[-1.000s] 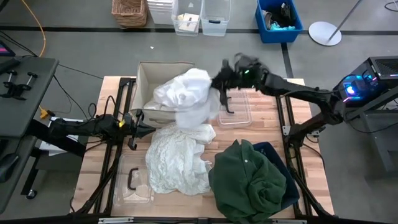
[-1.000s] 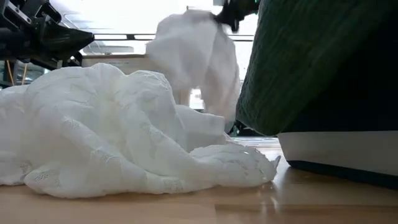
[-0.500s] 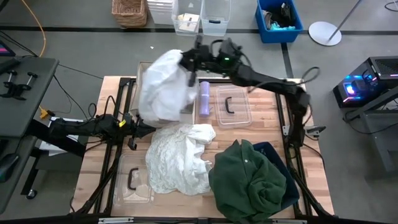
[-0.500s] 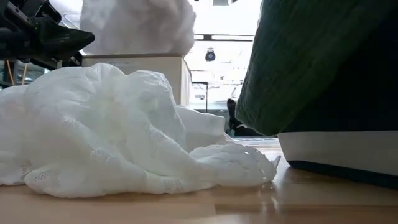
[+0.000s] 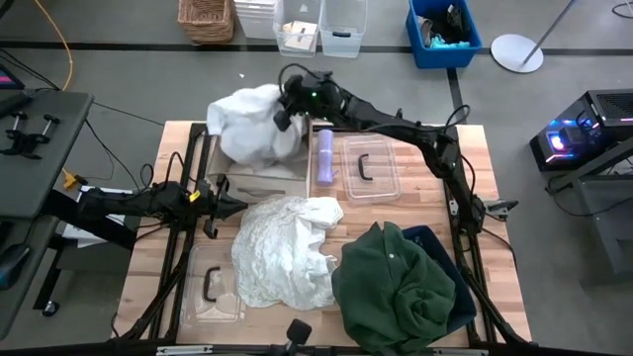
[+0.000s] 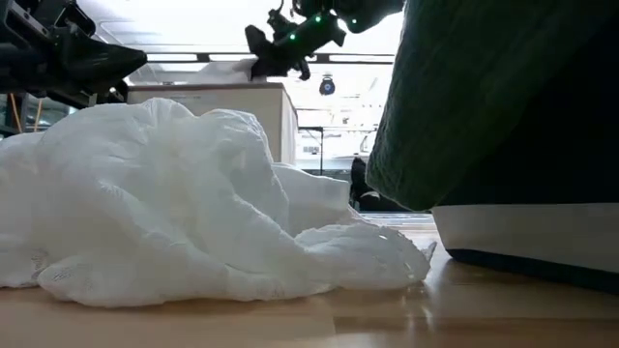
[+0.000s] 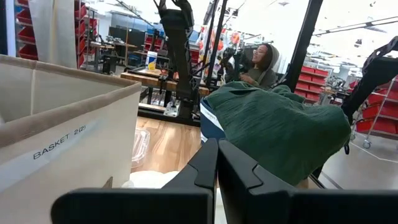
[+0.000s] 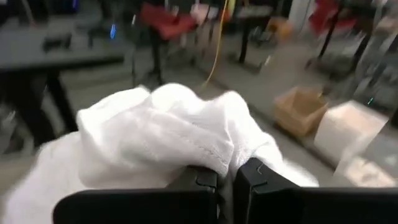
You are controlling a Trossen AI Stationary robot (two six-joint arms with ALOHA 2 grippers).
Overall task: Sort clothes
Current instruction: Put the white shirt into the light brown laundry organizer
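The white garment's bulk (image 5: pixel 255 125) hangs above the open beige basket (image 5: pixel 265 172), so my right gripper should go on descending until the bulk rests inside the basket's rim, then let go.
My right gripper (image 5: pixel 288 106) reaches to the table's far left and is shut on a white garment (image 5: pixel 247 124), which hangs bunched over the far part of the beige basket (image 5: pixel 259 178). In the low view my right gripper (image 6: pixel 263 50) is just above the basket's rim (image 6: pixel 208 94). My left gripper (image 5: pixel 233 205) is shut and empty beside the basket's near side. A white lace garment (image 5: pixel 285 247) lies in the middle of the table. A dark green shirt (image 5: pixel 396 287) lies heaped on a dark blue fabric basket (image 5: pixel 447 259) at the near right. My right gripper pinches a bunched fold of the white garment (image 8: pixel 208 155) between its two fingers (image 8: pixel 252 180), in several layers. The fingers come from the table's right side, slanting down. The garment bulges out past the fingertips, and its bulk hangs over the basket's far left part (image 5: pixel 232 138).
A clear lid with a handle (image 5: pixel 371 168) and a lilac roll (image 5: pixel 324 156) lie right of the basket. Another clear lid (image 5: pixel 213 287) lies at the near left. A person (image 7: pixel 264 59) sits in the room beyond the table.
My right gripper has carried the white garment from above the middle of the table toward the far left edge, over the basket, and then down. The garment hung high above the basket's rim half a second ago and now hangs lower, with its bulk still above it.
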